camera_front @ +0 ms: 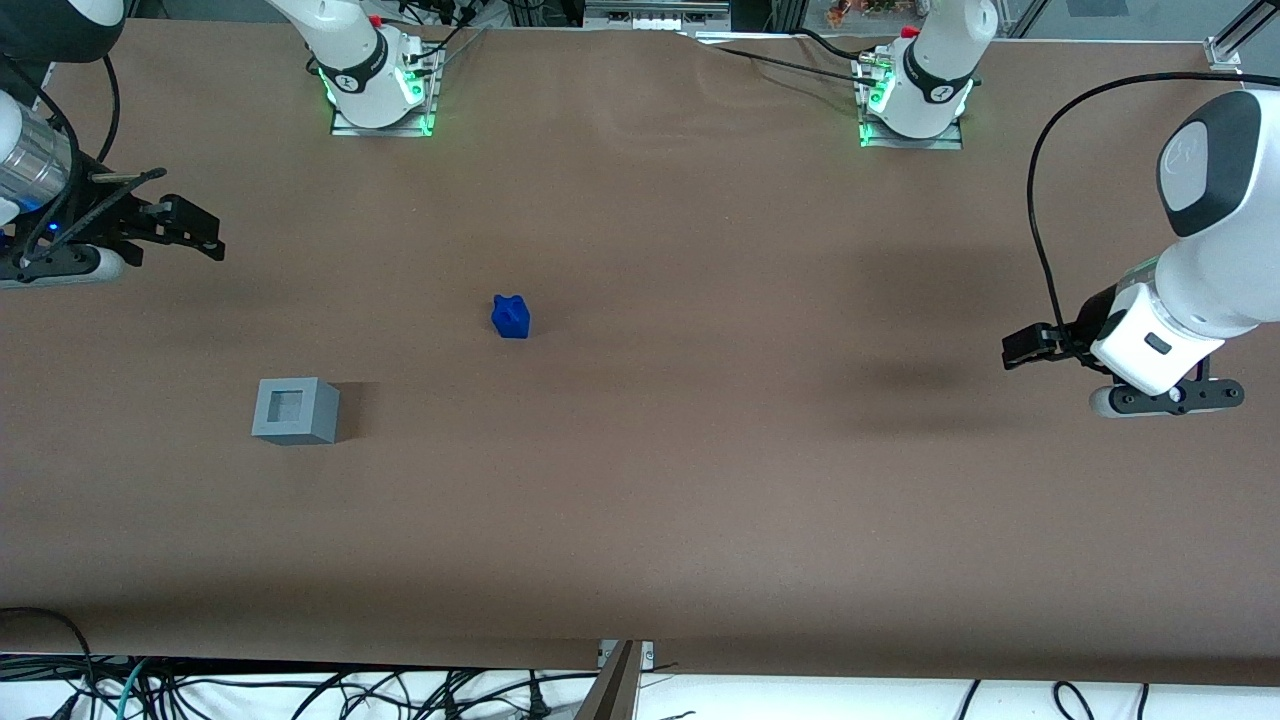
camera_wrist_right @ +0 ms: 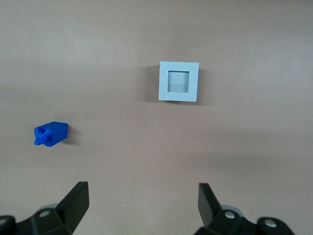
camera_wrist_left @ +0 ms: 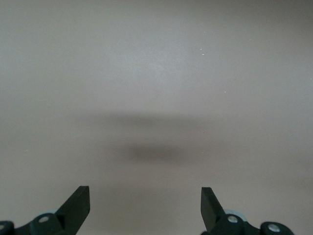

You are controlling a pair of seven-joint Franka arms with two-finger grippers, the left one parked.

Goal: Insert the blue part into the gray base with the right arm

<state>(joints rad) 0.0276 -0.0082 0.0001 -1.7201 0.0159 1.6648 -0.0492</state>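
The base's square hole [camera_front: 286,407] looks shallower than the blue part [camera_front: 511,317] is long, so I expect the part's lobed end to poke above the gray base once inserted.
The blue part [camera_front: 511,317] [camera_wrist_right: 50,134] lies alone on the brown table, near its middle. The gray base [camera_front: 295,410] [camera_wrist_right: 179,81] stands upright with its square recess facing up, nearer to the front camera than the blue part and toward the working arm's end. My right gripper [camera_front: 200,232] [camera_wrist_right: 143,193] hovers above the table at the working arm's end, farther from the front camera than both pieces and well apart from them. Its fingers [camera_wrist_right: 78,199] are spread wide with only bare table between them.
Two arm bases with green lights [camera_front: 378,85] [camera_front: 915,95] are bolted along the table edge farthest from the front camera. Cables [camera_front: 300,690] hang below the edge nearest that camera. The brown table surface [camera_front: 700,450] stretches wide around both pieces.
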